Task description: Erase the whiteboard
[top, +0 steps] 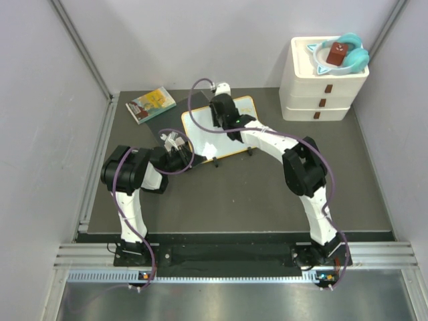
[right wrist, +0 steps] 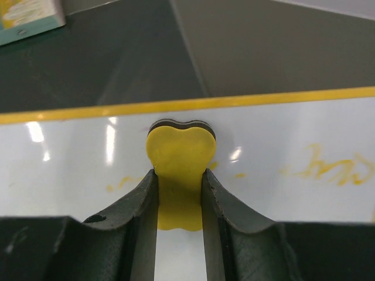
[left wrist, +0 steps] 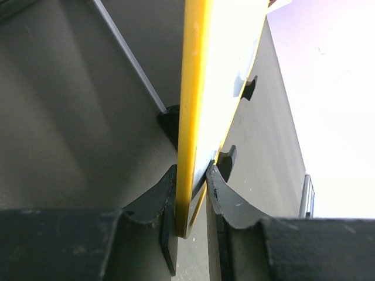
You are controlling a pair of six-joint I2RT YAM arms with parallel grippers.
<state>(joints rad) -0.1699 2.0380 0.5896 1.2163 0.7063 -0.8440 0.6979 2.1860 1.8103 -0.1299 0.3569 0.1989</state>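
Observation:
Bold yellow scribbles [right wrist: 333, 168] are past the eraser, toward the drawers, so my right gripper should wipe the eraser back to the whiteboard's end [top: 247, 109] near the drawers and rub there.
The whiteboard [top: 199, 134], white with a thin yellow-orange frame, stands on the dark mat at the middle back. My left gripper [top: 178, 142] is shut on its left edge. In the left wrist view the frame [left wrist: 191, 111] runs edge-on between the two fingers of that gripper [left wrist: 192, 196]. My right gripper [top: 221, 117] is over the board, shut on a yellow eraser [right wrist: 180, 153] that presses on the white surface [right wrist: 76, 170] near the far frame. Yellow scribbles [right wrist: 331, 167] show to the right of the eraser, and fainter marks [right wrist: 120, 184] to its left.
A small colourful book [top: 150, 104] lies at the back left of the dark mat [top: 234, 194]. A white stack of drawers [top: 323, 90] stands at the back right, with a teal object [top: 348, 55] on top. Grey walls close in both sides.

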